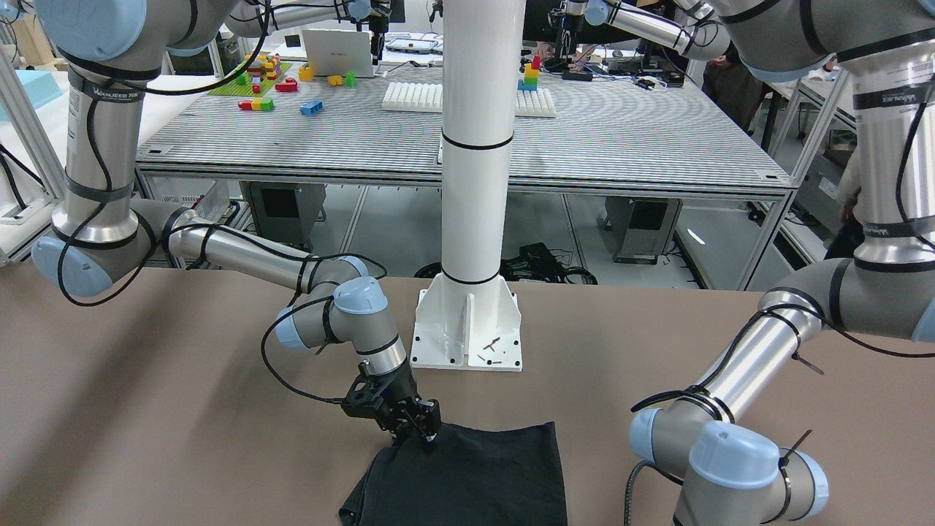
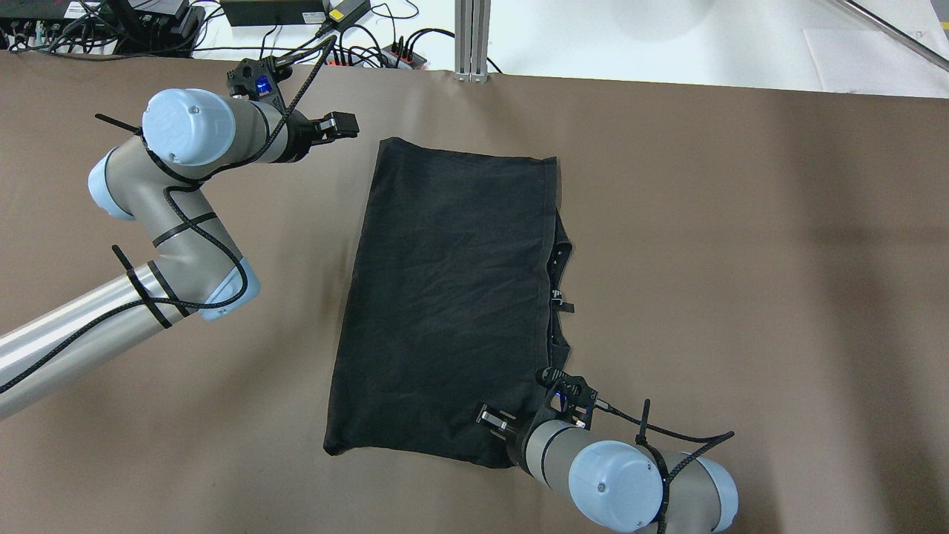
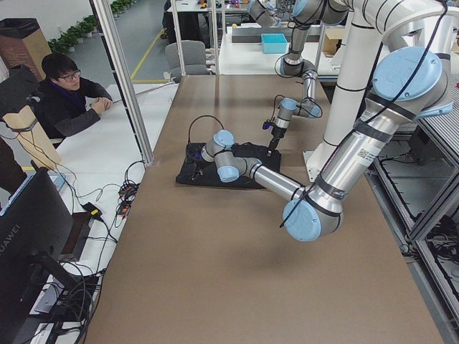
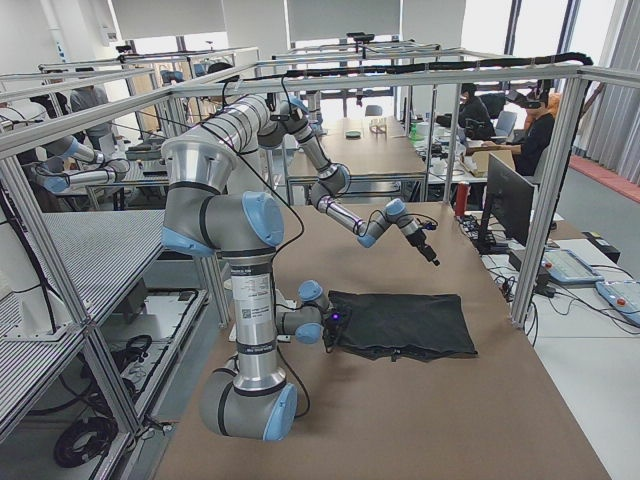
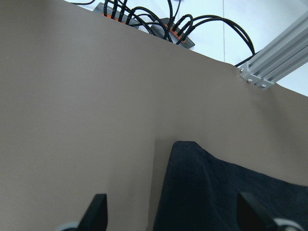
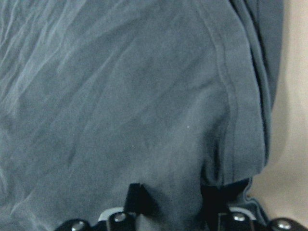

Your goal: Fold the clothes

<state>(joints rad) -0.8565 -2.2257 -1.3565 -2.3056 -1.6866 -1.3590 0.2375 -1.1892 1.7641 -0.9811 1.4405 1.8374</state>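
The clothes (image 1: pixel 464 482)' near edge (image 1: pixel 497 430) lies limply on the table between its corners, so the clothes will droop between my grippers and fold over when I carry that edge across.
The clothes (image 2: pixel 452 297) are one black piece lying flat on the brown table covering (image 2: pixel 741 259), with stacked hems along its right side. My right gripper (image 2: pixel 495 421) is down on its near right corner. In the right wrist view its fingers (image 6: pixel 137 197) stand partly apart, touching the clothes (image 6: pixel 120 96), with plain cloth between them and a hemmed edge at the right finger. My left gripper (image 2: pixel 342 124) hovers wide open just left of the far left corner. The left wrist view shows that corner of the clothes (image 5: pixel 226 192) ahead of the gripper (image 5: pixel 173 211), with nothing between the fingers.
The white pole's base plate (image 1: pixel 467 329) stands on the robot's side of the table, close behind the clothes (image 1: pixel 482 475). Cables (image 2: pixel 356 44) and an aluminium post (image 2: pixel 472 37) line the far edge. A person (image 3: pixel 68 97) sits beyond that edge. Bare covering lies on both sides.
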